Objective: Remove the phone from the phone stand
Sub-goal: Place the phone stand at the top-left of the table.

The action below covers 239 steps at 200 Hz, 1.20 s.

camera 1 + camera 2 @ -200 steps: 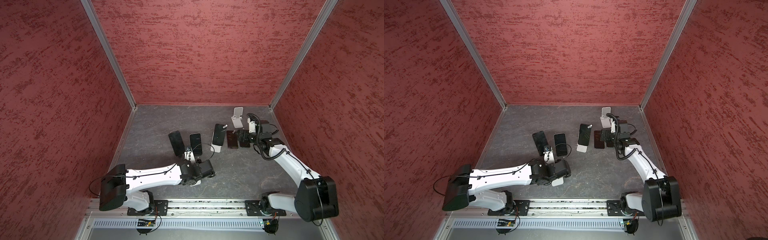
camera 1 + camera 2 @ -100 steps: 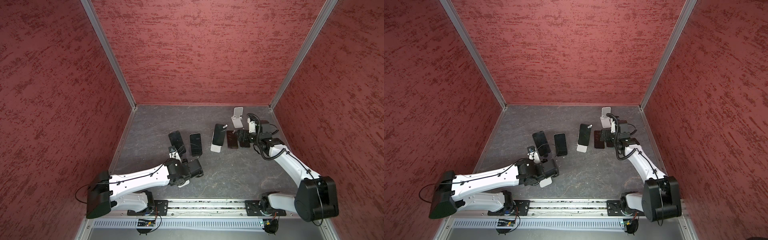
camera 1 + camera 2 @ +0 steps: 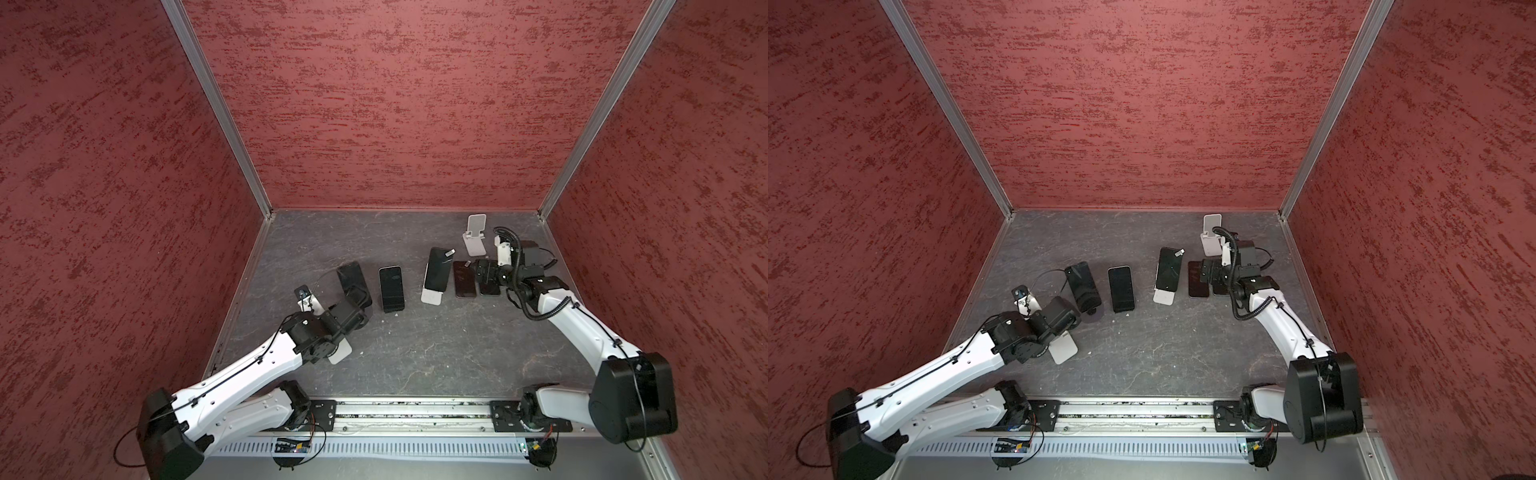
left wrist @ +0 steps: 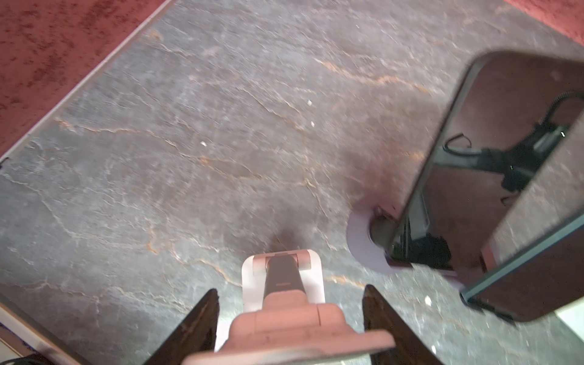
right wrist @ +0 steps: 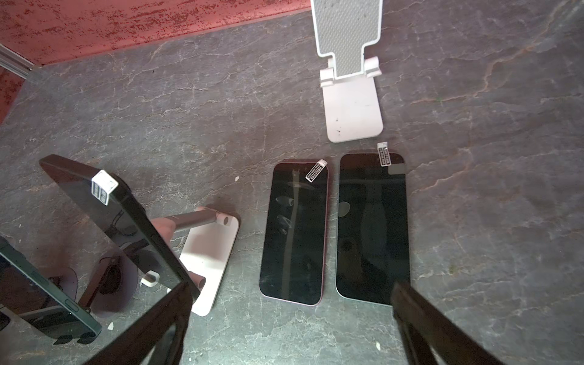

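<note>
The pale pink stand (image 3: 1063, 348) is empty and the space (image 3: 329, 244) behind the dark phone is open, so the robot's left gripper should keep heading there and let go of the stand upright.
A black phone (image 3: 438, 270) leans on a white phone stand (image 3: 430, 297) in the middle of the floor. Left of it a dark phone (image 3: 353, 280) leans on a round-based stand (image 4: 360, 243). My left gripper (image 4: 290, 290) is shut on a pale pink phone stand (image 4: 284, 313) that carries no phone. Its plate (image 3: 338, 353) shows under the left wrist in both top views. My right gripper (image 5: 290, 316) hangs open over two phones (image 5: 295, 232) (image 5: 373, 227) lying flat, with nothing between its fingers.
Another phone (image 3: 391, 288) leans on a stand between the other two loaded stands. An empty white stand (image 3: 476, 235) is near the back wall, beside the right arm. Red walls close in the left, back and right sides; the arms' rail (image 3: 411, 415) runs along the near edge.
My left arm has drawn back to the left, carrying the pale stand with it away from the propped phone. The right arm has not moved.
</note>
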Tool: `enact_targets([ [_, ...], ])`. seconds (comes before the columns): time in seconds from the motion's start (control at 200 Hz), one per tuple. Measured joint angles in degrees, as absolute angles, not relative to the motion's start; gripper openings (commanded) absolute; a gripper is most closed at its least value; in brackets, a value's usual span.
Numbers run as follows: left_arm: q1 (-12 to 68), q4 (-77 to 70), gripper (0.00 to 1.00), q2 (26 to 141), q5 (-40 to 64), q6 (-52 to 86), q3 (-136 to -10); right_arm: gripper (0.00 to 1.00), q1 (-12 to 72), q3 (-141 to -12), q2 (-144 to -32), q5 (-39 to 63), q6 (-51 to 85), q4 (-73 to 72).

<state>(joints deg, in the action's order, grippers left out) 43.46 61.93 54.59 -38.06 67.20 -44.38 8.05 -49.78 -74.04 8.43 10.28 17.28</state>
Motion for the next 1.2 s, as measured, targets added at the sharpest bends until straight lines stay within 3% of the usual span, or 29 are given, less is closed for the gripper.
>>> enact_targets([
  [0.22, 30.2, 54.9, 0.57, 54.3, -33.4, 55.7, -43.7, 0.99, 8.1, -49.8, -74.0, 8.4, 10.3, 17.3],
  [0.631, 13.1, 39.9, 0.57, 66.8, -24.1, 38.9, -47.9, 0.99, 8.1, -49.8, -74.0, 8.4, 10.2, 17.2],
  [1.197, 6.1, 24.3, 0.58, 83.7, -18.1, 23.9, -60.8, 0.99, 8.1, -49.8, -74.1, 8.4, 10.1, 16.5],
])
